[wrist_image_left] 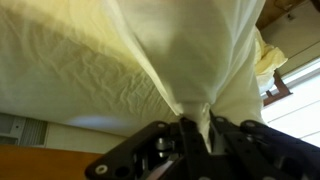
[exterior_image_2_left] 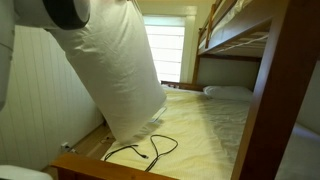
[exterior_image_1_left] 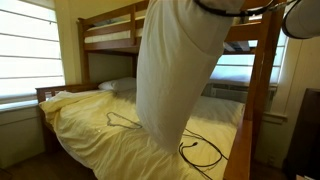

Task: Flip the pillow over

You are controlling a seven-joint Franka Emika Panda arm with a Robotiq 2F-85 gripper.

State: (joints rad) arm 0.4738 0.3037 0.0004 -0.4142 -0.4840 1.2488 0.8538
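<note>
Next, my gripper brings the pillow down onto the bedsheet and swings its top toward the upper bunk, because the pillow's top end (exterior_image_2_left: 100, 40) tilts away from it.
The pillow (exterior_image_1_left: 175, 70), large, plump and cream-white, hangs almost upright above the bed, lifted by its top end. It also shows in an exterior view (exterior_image_2_left: 120, 75), tilted, with its lower end resting on the yellow bedsheet (exterior_image_2_left: 205, 125). My gripper (wrist_image_left: 198, 128) is shut on a bunched fold of the pillow's fabric (wrist_image_left: 200, 60), seen in the wrist view. In the exterior views the gripper itself is mostly out of the frame's top; only part of the arm (exterior_image_2_left: 65, 12) shows.
A smaller flat white pillow (exterior_image_2_left: 228, 92) lies at the head of the bed. A black cable (exterior_image_1_left: 200, 152) loops on the yellow sheet (exterior_image_1_left: 90, 125) near the pillow's base. The wooden bunk frame (exterior_image_1_left: 262, 90) and upper bunk (exterior_image_1_left: 105, 35) stand close around. Windows (exterior_image_1_left: 25, 50) lie behind.
</note>
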